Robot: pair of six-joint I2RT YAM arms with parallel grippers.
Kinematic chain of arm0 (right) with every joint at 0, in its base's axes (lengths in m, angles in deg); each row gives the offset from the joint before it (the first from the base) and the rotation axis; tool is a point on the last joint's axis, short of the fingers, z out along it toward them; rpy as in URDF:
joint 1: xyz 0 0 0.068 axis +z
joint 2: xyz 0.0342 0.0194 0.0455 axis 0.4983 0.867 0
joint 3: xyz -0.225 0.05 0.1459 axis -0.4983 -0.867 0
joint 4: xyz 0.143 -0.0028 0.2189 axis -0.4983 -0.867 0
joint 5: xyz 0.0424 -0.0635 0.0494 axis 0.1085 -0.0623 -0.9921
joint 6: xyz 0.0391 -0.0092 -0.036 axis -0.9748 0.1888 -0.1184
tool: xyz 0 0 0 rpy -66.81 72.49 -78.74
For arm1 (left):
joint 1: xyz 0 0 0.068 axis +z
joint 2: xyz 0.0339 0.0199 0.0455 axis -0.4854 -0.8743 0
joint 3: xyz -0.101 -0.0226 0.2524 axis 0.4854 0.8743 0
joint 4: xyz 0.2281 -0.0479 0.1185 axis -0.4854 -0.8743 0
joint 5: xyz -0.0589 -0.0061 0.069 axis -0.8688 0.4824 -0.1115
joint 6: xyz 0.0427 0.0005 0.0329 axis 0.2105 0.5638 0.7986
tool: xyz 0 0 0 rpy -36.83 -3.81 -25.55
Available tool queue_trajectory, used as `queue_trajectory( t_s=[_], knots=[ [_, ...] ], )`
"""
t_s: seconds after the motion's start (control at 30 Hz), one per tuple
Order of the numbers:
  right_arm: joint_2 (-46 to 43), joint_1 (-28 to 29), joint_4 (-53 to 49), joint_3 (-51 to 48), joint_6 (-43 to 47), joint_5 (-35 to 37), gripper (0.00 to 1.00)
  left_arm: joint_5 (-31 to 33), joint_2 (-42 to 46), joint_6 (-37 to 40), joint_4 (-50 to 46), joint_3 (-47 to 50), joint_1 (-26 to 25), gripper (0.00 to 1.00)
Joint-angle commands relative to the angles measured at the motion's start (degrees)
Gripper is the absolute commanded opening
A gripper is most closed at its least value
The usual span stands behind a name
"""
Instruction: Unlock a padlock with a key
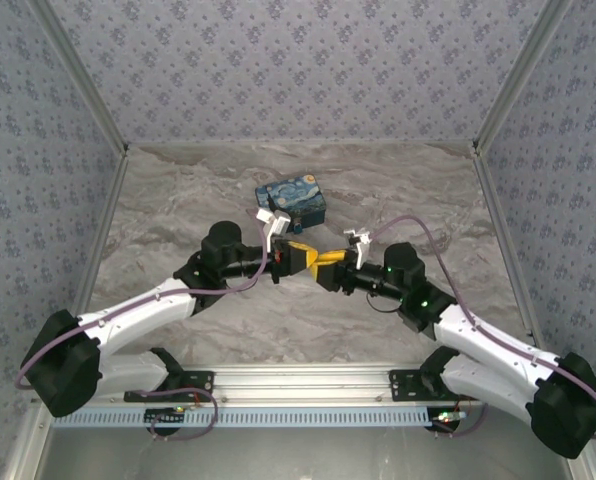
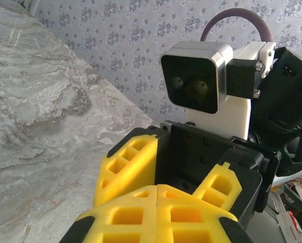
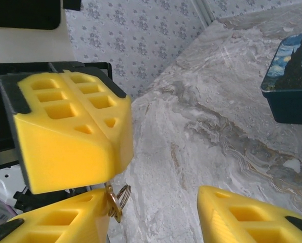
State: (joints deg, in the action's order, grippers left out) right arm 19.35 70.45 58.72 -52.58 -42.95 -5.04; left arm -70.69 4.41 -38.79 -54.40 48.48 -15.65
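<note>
The key (image 3: 114,204) is hanging against one finger of my open right gripper. I should move my right gripper over until its fingers are on both sides of the key (image 3: 123,195), and then close it.
Both arms meet above the middle of the table. My left gripper (image 1: 300,256) is shut, its yellow fingertips pressed together (image 2: 156,186). In the right wrist view a small brass-coloured key (image 3: 113,206) with a wire ring hangs from the tip of the left gripper (image 3: 113,147), right at the seam of its fingers. My right gripper (image 1: 324,268) stands open around that tip (image 3: 153,195). Its left finger touches the key, and its right finger is well apart. The right gripper's fingers (image 2: 130,162) flank the left one's tip. The padlock hangs on the front of the starry-print box.
A blue-and-yellow starry-print box (image 1: 292,200) (image 3: 293,76) lies on the marble table (image 1: 178,210) just behind the grippers. Patterned walls close in the table at the back and on both sides.
</note>
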Motion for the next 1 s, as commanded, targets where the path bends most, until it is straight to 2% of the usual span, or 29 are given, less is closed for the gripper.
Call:
queue_trajectory(
  t_s=[0.0,0.2,0.37,0.47,0.6,0.67,0.8,0.97],
  knots=[
    [0.6,0.3,-3.9,1.9,1.3,3.1,0.47,0.2,0.8,1.3,0.0,-2.2,-0.2,0.0],
    [-1.2,0.7,-11.6,2.2,3.9,5.0,0.46,2.5,1.5,1.8,-1.7,-2.0,-0.2,0.0],
    [-3.4,0.3,-22.3,3.2,8.4,7.8,0.47,5.2,2.1,2.2,-3.6,-2.4,-0.3,0.0],
    [-4.6,-0.4,-24.1,3.4,9.6,7.0,0.48,5.5,2.3,2.3,-3.8,-2.7,-0.2,0.0],
    [-6.9,-2.2,-15.3,0.8,7.7,-1.0,0.53,5.0,2.1,2.3,-3.9,-3.1,-0.3,0.0],
    [-7.9,-4.3,-5.1,-2.4,3.9,-7.3,0.55,4.0,2.1,2.3,-3.7,-3.3,-0.3,0.0],
    [-7.6,-8.4,14.7,-6.5,-5.6,-14.5,0.61,1.8,2.4,2.1,-2.3,-3.3,-0.3,0.0],
    [-4.8,-7.8,21.0,-4.9,-8.9,-17.3,0.61,-0.2,2.1,1.3,-0.8,-4.0,-0.3,0.0]
  ],
)
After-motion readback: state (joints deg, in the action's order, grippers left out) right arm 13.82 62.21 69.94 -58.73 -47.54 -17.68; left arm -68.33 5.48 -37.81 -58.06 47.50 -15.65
